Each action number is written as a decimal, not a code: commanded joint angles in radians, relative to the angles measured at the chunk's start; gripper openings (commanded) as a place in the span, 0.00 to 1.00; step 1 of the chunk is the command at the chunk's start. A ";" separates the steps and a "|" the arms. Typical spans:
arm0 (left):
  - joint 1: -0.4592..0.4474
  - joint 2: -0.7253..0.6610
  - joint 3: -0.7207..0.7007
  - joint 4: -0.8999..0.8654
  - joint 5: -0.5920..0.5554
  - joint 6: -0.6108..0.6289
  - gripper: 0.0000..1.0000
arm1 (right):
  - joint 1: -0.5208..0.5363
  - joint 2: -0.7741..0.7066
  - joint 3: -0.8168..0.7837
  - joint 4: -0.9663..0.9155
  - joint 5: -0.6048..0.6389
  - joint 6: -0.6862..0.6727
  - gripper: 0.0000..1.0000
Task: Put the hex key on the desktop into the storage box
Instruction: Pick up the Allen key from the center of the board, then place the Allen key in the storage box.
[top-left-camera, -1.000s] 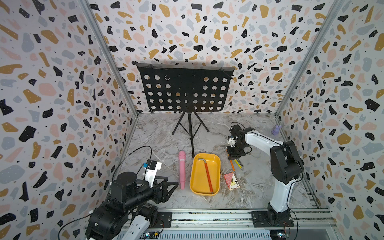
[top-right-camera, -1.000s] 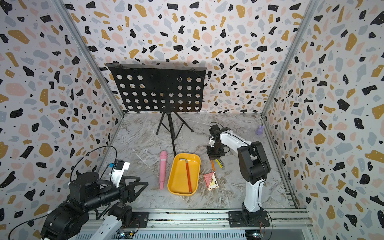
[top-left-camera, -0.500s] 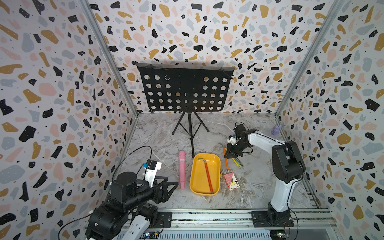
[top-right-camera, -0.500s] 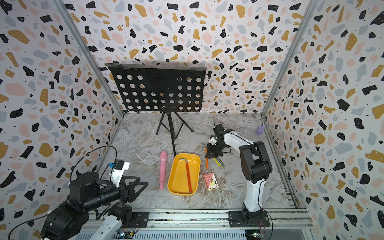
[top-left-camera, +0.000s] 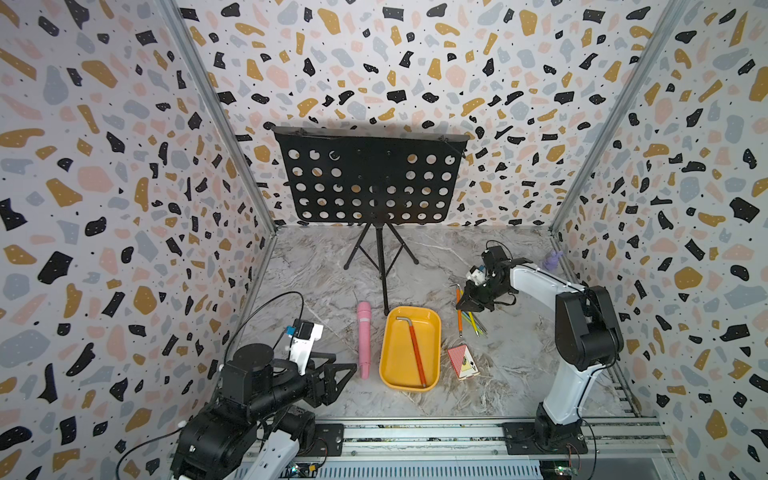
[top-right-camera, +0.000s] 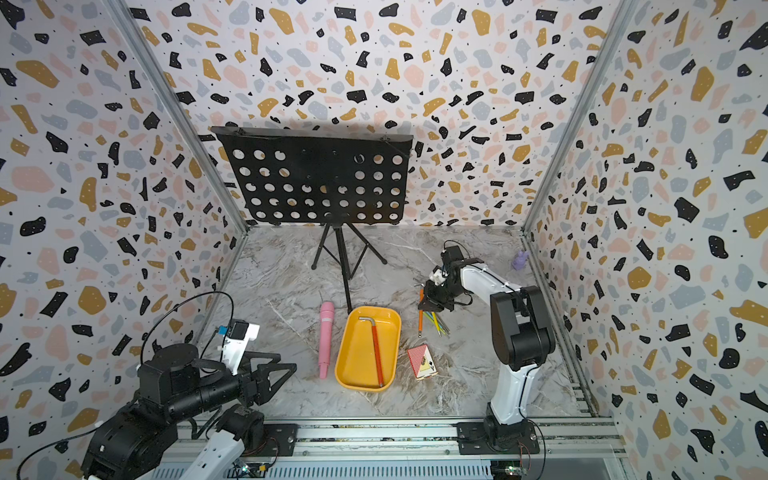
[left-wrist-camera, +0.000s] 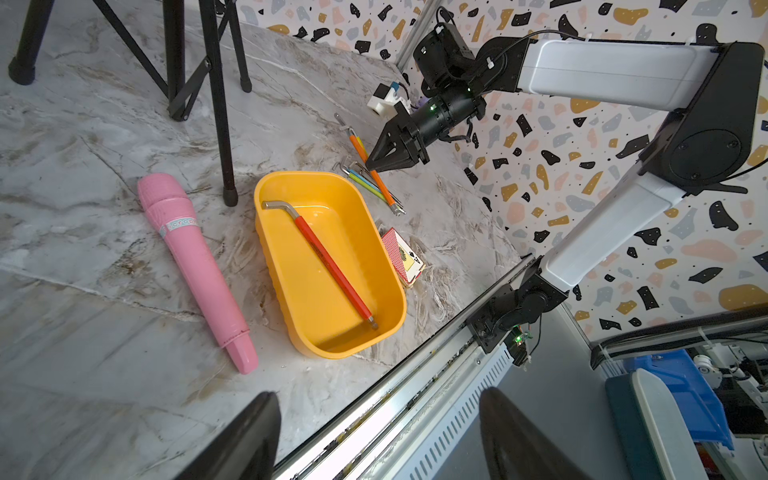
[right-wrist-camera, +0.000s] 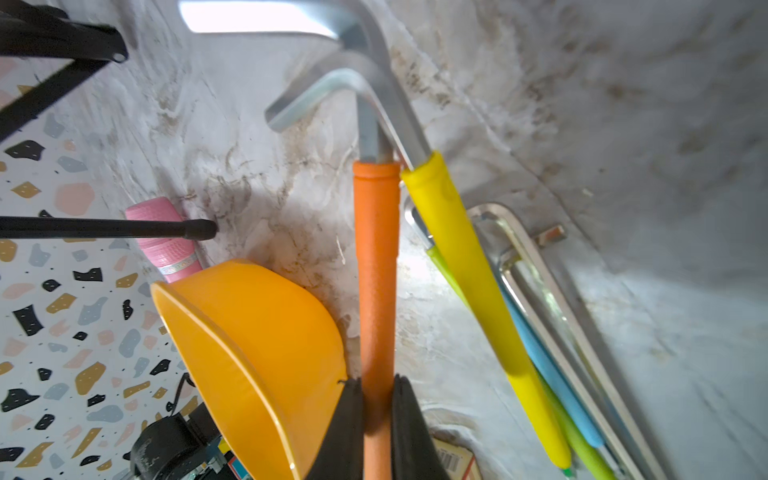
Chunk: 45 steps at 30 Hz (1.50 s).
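Observation:
I should use my right gripper to pull the orange-sleeved hex key back and to the left toward the storage box (top-left-camera: 400, 361), clear of the yellow-sleeved key's bent end that lies across the orange-sleeved key's neck.
My right gripper (right-wrist-camera: 377, 382) is shut on the orange-sleeved hex key (right-wrist-camera: 376, 270), low over the desktop (top-left-camera: 316, 270) to the right of the storage box (top-left-camera: 397, 361). In both top views that gripper (top-left-camera: 466, 306) (top-right-camera: 428, 306) sits on the orange key (top-left-camera: 459, 320) (top-right-camera: 420, 324). A yellow-sleeved key (right-wrist-camera: 469, 266) leans against it, with green, blue and bare ones beside it. The yellow box (left-wrist-camera: 320, 299) holds a red-sleeved hex key (left-wrist-camera: 332, 262) (top-left-camera: 415, 353). Near the front left corner my left gripper (top-left-camera: 345, 365) (left-wrist-camera: 380, 392) is open and empty.
A black music stand (top-left-camera: 370, 178) stands at the back, its pole foot just behind the box. A pink toy microphone (top-left-camera: 364, 340) lies left of the box. Right of the box lies a red card box (top-left-camera: 462, 361). A small purple figure (top-left-camera: 552, 259) is at the right wall.
My right gripper has turned and moved slightly back over the pile of keys, staying shut. The left arm has not moved.

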<state>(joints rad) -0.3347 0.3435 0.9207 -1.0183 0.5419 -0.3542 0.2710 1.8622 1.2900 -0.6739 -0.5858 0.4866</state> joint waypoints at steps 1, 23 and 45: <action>0.005 -0.003 -0.010 0.022 0.009 0.010 0.78 | 0.014 0.001 0.003 -0.044 0.043 -0.049 0.00; 0.014 -0.001 -0.010 0.022 0.008 0.010 0.78 | 0.124 0.056 0.061 0.018 0.149 -0.004 0.00; 0.022 -0.005 -0.011 0.022 0.001 0.006 0.78 | 0.508 -0.312 -0.054 0.064 0.302 0.305 0.00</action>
<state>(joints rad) -0.3206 0.3435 0.9207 -1.0180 0.5411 -0.3546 0.7322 1.5723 1.2381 -0.6338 -0.3252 0.7124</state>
